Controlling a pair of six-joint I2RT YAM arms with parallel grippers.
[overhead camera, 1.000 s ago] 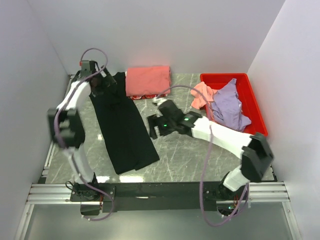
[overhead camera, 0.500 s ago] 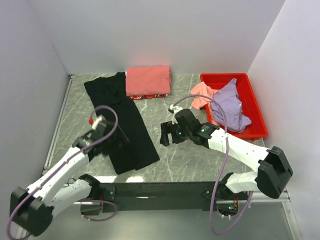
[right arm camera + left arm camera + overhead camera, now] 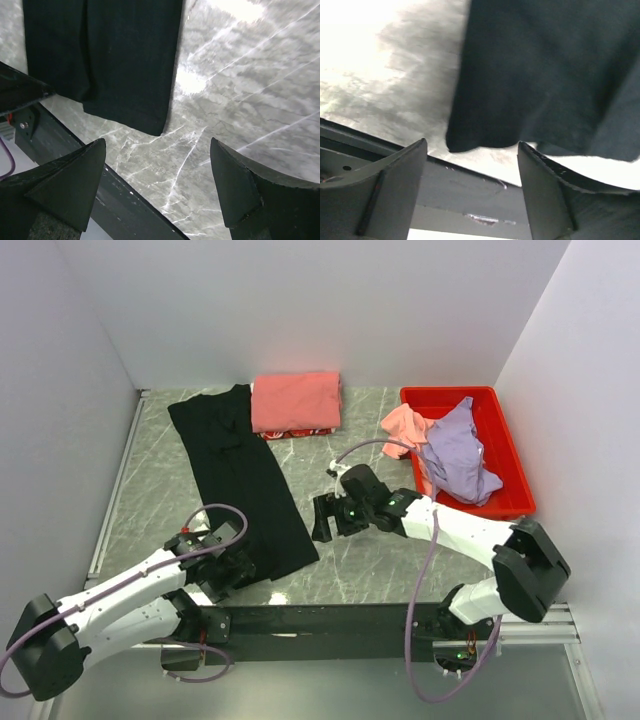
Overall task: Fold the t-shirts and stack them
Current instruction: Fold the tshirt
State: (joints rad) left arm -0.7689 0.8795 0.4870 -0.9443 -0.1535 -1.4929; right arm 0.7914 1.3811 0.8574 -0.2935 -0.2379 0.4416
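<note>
The black t-shirt's near hem (image 3: 290, 571) runs past my left gripper to a free corner. My right gripper should grab that corner (image 3: 315, 559) before both grippers fold the hem back.
A long black t-shirt (image 3: 245, 480), folded lengthwise, lies flat from the back left toward the front middle of the table. My left gripper (image 3: 232, 565) is low at its near hem, open, with the hem's left corner (image 3: 465, 142) just beyond the fingertips and nothing between them. My right gripper (image 3: 325, 518) hovers open just right of the hem's right corner (image 3: 152, 125), over bare table. A folded coral-red t-shirt (image 3: 295, 400) lies at the back. A pink t-shirt (image 3: 403, 428) hangs over the bin's rim and a lavender one (image 3: 458, 452) lies crumpled inside.
The red plastic bin (image 3: 505, 435) stands at the back right. A dark metal rail (image 3: 320, 620) runs along the table's near edge, right under the left gripper (image 3: 471, 145). White walls close in the left, back and right sides.
My left arm has swung from the shirt's far left corner down to its near hem, and its jaws have narrowed a little. My right gripper has shifted slightly toward the front.
</note>
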